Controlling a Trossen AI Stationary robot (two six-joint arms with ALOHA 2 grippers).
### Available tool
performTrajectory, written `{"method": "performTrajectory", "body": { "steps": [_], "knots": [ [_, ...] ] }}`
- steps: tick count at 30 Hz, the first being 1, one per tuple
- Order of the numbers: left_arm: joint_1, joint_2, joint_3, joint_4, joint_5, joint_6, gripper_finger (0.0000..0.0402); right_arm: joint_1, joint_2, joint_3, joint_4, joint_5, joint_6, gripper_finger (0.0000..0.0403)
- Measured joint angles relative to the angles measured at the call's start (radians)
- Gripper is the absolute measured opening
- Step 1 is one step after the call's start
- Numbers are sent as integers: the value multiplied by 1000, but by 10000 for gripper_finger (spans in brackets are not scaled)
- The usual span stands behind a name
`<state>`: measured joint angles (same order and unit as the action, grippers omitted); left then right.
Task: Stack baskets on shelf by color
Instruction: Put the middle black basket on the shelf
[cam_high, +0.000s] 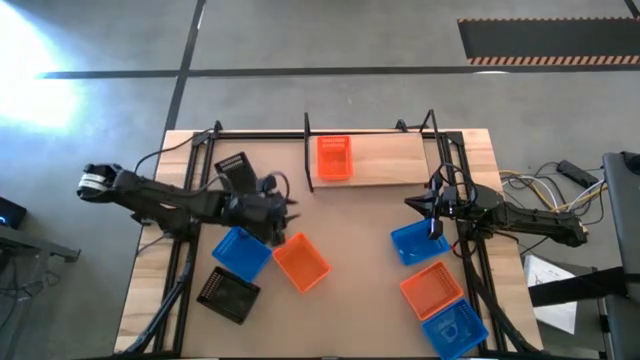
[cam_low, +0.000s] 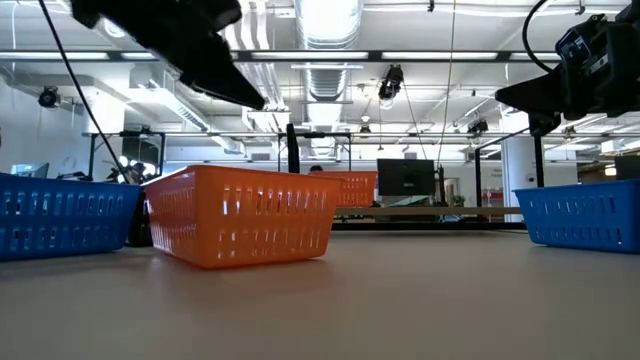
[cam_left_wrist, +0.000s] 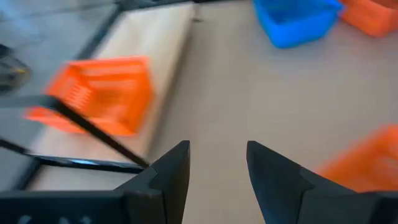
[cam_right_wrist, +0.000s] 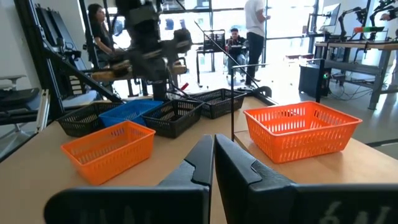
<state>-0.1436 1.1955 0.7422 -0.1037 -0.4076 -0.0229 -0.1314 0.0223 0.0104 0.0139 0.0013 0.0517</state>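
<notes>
The left gripper's fingers are open and the upright black basket (cam_right_wrist: 173, 119) below has a free rim, so the left gripper should keep swinging down until its fingers are on both sides of the black basket's rim (cam_right_wrist: 155, 118).
The shelf (cam_high: 385, 160) stands at the table's far side, and one orange basket (cam_high: 334, 158) sits on its board. My left gripper (cam_high: 293, 208) hovers open and empty above the table, near an orange basket (cam_high: 301, 262), a blue basket (cam_high: 241, 250) and three black baskets (cam_high: 228, 296) (cam_high: 235, 167). In the left wrist view its open fingers (cam_left_wrist: 217, 168) point over bare tabletop. My right gripper (cam_high: 410, 203) is shut and empty (cam_right_wrist: 213, 155), just beyond a blue basket (cam_high: 415, 243). An orange basket (cam_high: 433, 288) and another blue one (cam_high: 455, 328) rest on the table's right near side.
The shelf's thin black end frames (cam_high: 307, 150) (cam_high: 432, 140) rise beside the board. Black rails (cam_high: 185, 250) (cam_high: 480, 270) run along the table's left and right sides. Bare tabletop (cam_high: 360, 240) lies between the two basket groups. People (cam_right_wrist: 255, 25) stand in the room beyond.
</notes>
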Motion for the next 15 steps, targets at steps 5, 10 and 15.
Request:
{"method": "performTrajectory", "body": {
  "steps": [5,10,15],
  "knots": [
    [-61,38,74,-209,3,-318,144,0,0,0,0,0,0,9],
    [-61,93,141,-522,5,-674,144,0,0,0,0,0,0,9],
    [-59,155,117,-551,82,-813,144,0,0,0,0,0,0,9]
  ]
}}
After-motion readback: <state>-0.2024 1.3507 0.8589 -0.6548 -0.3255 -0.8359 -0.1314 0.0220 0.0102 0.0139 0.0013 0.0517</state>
